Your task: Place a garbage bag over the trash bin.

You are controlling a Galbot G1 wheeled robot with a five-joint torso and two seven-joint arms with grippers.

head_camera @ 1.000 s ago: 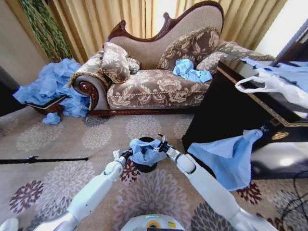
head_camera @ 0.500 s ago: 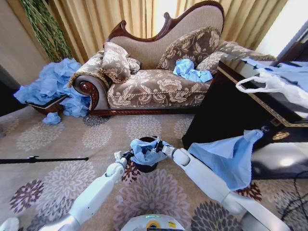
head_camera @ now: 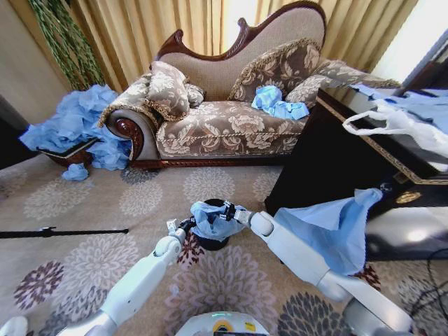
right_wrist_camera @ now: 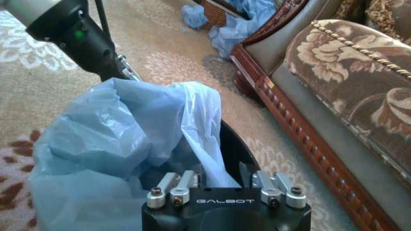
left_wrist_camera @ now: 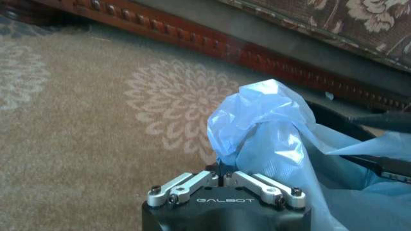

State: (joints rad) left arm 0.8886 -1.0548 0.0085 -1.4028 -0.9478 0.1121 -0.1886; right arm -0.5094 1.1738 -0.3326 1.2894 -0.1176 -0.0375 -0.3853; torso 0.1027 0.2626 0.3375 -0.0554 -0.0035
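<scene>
My gripper will pull the hem of the garbage bag (head_camera: 211,220) outward. Loose film hangs inside the black rim (right_wrist_camera: 239,146), so the bag will fold over that rim and open into a round shape.
The small black trash bin (head_camera: 210,243) stands on the carpet just in front of me, its mouth under the crumpled light-blue garbage bag (head_camera: 213,220). At the bin's left side my left gripper (head_camera: 185,224) is shut, pinching a bunched fold of the bag (left_wrist_camera: 270,125) between its fingertips (left_wrist_camera: 222,174). My right gripper (head_camera: 227,210) is over the bin's far right rim. Its fingers stand apart (right_wrist_camera: 222,175), with bag film (right_wrist_camera: 109,139) hanging down between them into the dark inside of the bin (right_wrist_camera: 228,144).
A patterned sofa (head_camera: 224,126) stands behind the bin, with a heap of blue bags (head_camera: 77,122) at its left end. A dark cabinet (head_camera: 329,161) at the right carries a draped blue bag (head_camera: 336,224) and a white handled bag (head_camera: 392,122). A black rod (head_camera: 63,232) lies on the left carpet.
My right gripper has slid left across the bin's mouth with the bag's edge, and its elbow has swung lower and to the right. The left gripper has held still.
</scene>
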